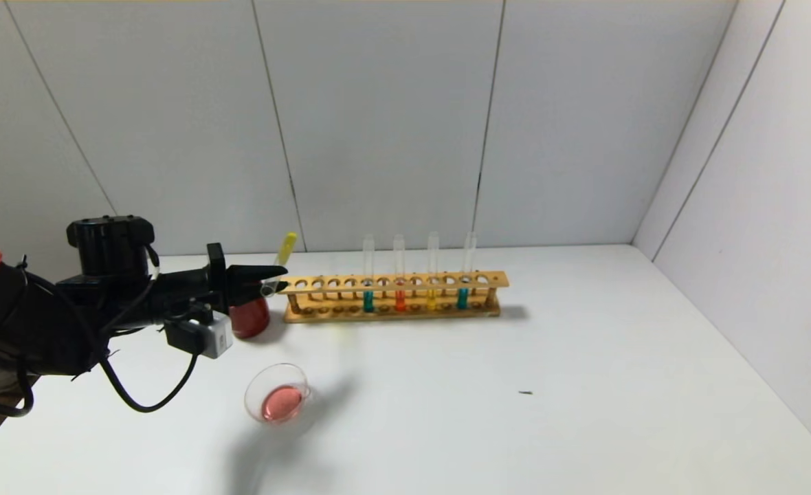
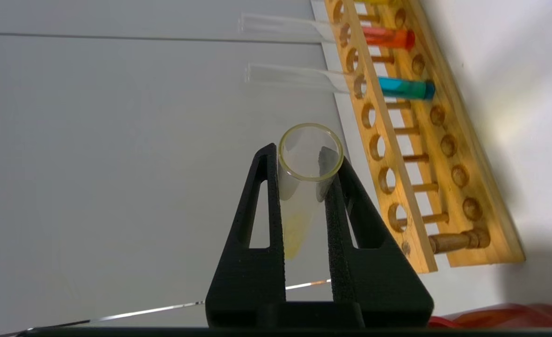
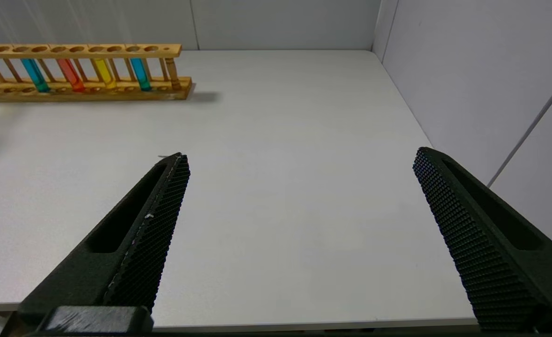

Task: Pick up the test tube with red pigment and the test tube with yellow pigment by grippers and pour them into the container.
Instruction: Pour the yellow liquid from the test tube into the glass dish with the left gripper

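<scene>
I should lower the yellow tube's opening (image 1: 270, 288) toward the container (image 1: 277, 394) with my left gripper before tipping further, since it's high by the rack's end, short of the container.
My left gripper (image 1: 273, 282) is shut on the test tube with yellow pigment (image 1: 282, 256). The tube is tipped over, its yellow end up and its mouth down by the fingertips. In the left wrist view the gripper (image 2: 304, 158) clamps the tube (image 2: 299, 206) just below its open rim. The container (image 1: 278, 394), a clear glass dish with pinkish-red liquid in it, sits on the table nearer than the gripper and below it. A tube with orange-red liquid (image 1: 399, 300) stands in the wooden rack (image 1: 392, 283). My right gripper (image 3: 300, 154) is open and empty over bare table.
The rack also holds two teal tubes (image 1: 368, 301) and a second yellow tube (image 1: 432, 299). A dark red cup (image 1: 249, 320) stands under my left gripper by the rack's left end. White walls close in the back and right. A small dark speck (image 1: 526, 392) lies mid-table.
</scene>
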`<move>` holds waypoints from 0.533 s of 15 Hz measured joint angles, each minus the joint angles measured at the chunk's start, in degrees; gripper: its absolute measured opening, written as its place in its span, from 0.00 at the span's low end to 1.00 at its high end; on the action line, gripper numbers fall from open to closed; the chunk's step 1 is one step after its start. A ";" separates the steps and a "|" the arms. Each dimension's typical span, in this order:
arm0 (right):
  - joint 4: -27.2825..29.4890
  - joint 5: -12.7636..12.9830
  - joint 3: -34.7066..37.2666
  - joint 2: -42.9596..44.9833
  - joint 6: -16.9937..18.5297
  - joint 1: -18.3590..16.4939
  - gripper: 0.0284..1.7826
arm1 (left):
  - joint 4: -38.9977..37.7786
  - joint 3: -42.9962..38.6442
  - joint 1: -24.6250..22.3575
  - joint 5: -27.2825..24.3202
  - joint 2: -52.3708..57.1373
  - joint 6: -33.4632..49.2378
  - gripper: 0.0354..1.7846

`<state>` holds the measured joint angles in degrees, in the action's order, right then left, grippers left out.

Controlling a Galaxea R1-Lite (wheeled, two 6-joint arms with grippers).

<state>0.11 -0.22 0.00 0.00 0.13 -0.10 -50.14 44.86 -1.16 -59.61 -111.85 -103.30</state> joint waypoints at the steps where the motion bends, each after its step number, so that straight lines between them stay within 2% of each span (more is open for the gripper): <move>1: 0.00 -0.02 0.00 0.00 -0.02 0.00 0.98 | 0.00 0.69 -0.02 0.13 -0.78 -0.20 0.15; 8: 0.00 -0.02 0.00 0.00 -0.02 0.00 0.98 | -0.07 4.12 -0.60 -0.50 -3.89 -2.84 0.15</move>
<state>0.11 -0.24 0.00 0.00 0.11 -0.10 -50.21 48.98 -1.76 -60.11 -115.74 -106.14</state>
